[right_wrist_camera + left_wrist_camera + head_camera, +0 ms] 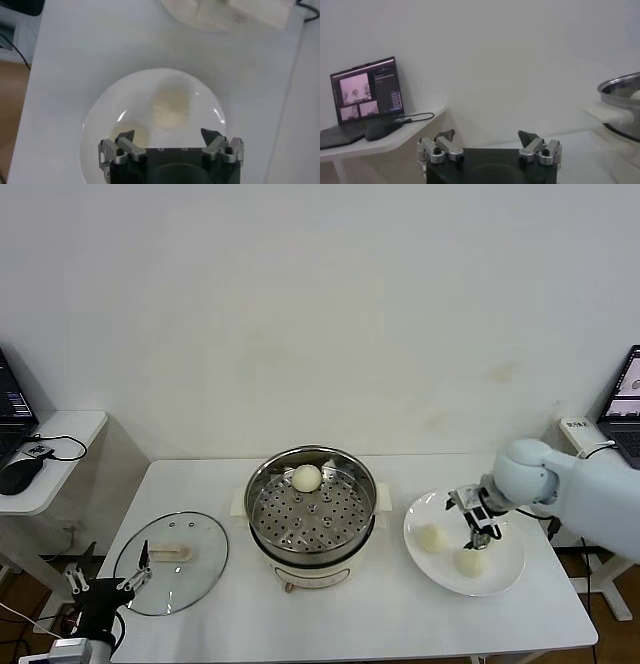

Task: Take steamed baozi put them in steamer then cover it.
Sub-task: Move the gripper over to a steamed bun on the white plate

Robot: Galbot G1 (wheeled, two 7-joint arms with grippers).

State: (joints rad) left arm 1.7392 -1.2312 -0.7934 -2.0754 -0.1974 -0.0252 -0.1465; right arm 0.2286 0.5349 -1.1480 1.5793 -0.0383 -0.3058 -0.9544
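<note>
The robot's right gripper [477, 512] covers part of the plate next to the visible baozi, so the robot should expect another baozi [490, 529] hidden behind that gripper.
The steamer [312, 514] stands mid-table with one baozi [306, 478] on its perforated tray. Three more baozi [432, 538] [470, 562] lie on a white plate [503, 572] to its right. My right gripper [480, 536] hangs open just above the plate, over the baozi and holding nothing. In the right wrist view two of the baozi [171, 107] lie just beyond the open gripper [167, 135]. The glass cover [170, 564] lies flat on the table's left side. My left gripper [135, 576] waits open at the cover's near edge, shown empty in the left wrist view [487, 136].
A side table [50, 454] to the left carries a laptop [367, 90] and a mouse [20, 472]. Another laptop [625, 399] sits at the far right. The steamer's rim [622, 92] shows at the edge of the left wrist view. A white wall stands behind the table.
</note>
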